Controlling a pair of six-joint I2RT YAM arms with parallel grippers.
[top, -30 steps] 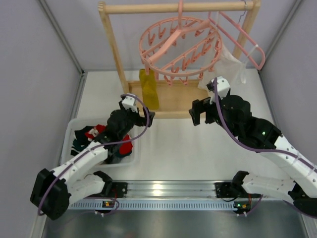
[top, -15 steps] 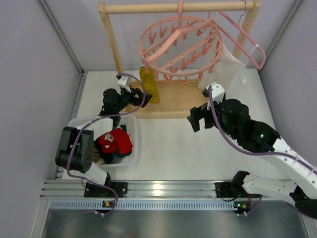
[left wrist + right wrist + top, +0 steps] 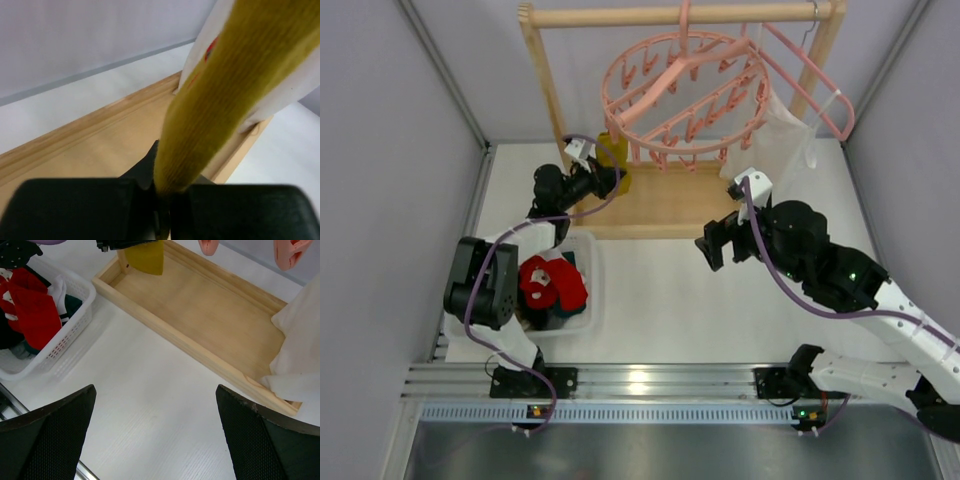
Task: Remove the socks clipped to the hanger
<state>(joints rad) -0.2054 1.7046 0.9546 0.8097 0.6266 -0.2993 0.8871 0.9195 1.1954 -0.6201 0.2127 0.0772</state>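
The clip on the pink hanger (image 3: 613,131) is holding the yellow sock, which is pulled tight. My left gripper should ease back and bring the sock toward my right gripper.
A mustard yellow sock (image 3: 612,150) hangs from a clip on the left side of the round pink hanger (image 3: 685,95). My left gripper (image 3: 608,180) is shut on the sock's lower end. In the left wrist view the sock (image 3: 225,95) rises up and to the right out of the closed jaws (image 3: 167,192). My right gripper (image 3: 712,240) stands open over the bare table, right of the sock, with nothing between its fingers (image 3: 155,387). The right wrist view catches the sock's lower end (image 3: 146,257) at its top edge. Red and dark socks (image 3: 555,285) lie in the basket.
A white basket (image 3: 595,300) sits at the left, also in the right wrist view (image 3: 75,325). The wooden rack's base tray (image 3: 670,195) lies under the hanger. A white cloth bag (image 3: 780,140) and a plain pink triangular hanger (image 3: 820,85) hang at the right.
My left arm moved in to the hanging yellow sock from just in front of it and its jaws closed on the sock's lower end. The right arm barely shifted and stayed open.
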